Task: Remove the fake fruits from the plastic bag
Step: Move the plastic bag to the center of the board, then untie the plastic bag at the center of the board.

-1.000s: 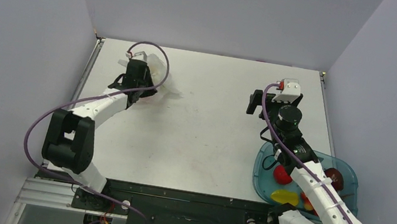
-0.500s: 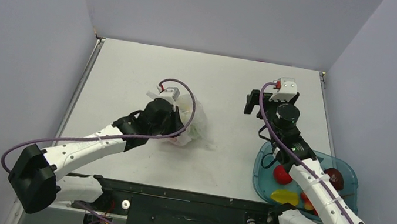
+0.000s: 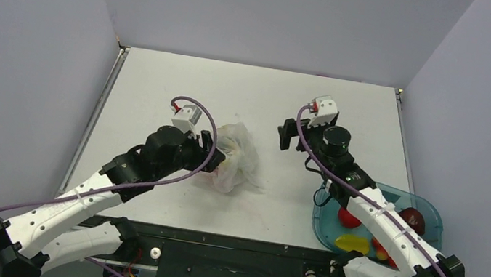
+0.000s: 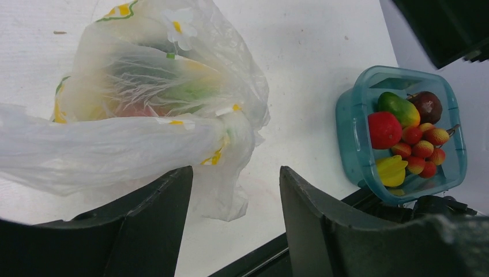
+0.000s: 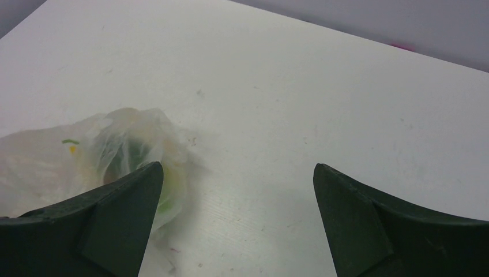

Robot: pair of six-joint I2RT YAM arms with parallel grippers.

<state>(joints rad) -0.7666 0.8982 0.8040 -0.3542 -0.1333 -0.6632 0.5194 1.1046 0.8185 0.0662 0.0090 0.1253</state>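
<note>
Next, I pinch the fold's bunched end point(image 4: 235, 138) with my left gripper and pull the bag open with my right gripper, because a fold of film point(image 4: 127, 145) goes across the plastic bag's opening.
The plastic bag point(image 3: 236, 158) lies crumpled near the table's middle, thin clear film with small flower prints. Through the film point(image 4: 144, 104) I see fake fruits inside, a green shape point(image 4: 190, 89) and a reddish one point(image 4: 135, 109). My left gripper point(image 3: 215, 151) sits at the bag's left side. In the left wrist view its jaws point(image 4: 235, 173) stand apart, with a loose flap of film hanging between them and resting against the left finger. My right gripper point(image 3: 291, 134) hovers open just right of the bag, which shows at the left of its view point(image 5: 86, 156), nothing between its fingers point(image 5: 237, 167).
A teal translucent tray point(image 3: 437, 224) at the near right edge holds several fruits, among them a red one point(image 3: 348, 217) and a yellow one point(image 3: 352, 243). The left wrist view shows the tray point(image 4: 348, 127) too. The right arm crosses above it.
The left arm has carried the bag from the far left to the table's middle, then opened its jaws off the film. The right gripper has shifted left toward the bag.
</note>
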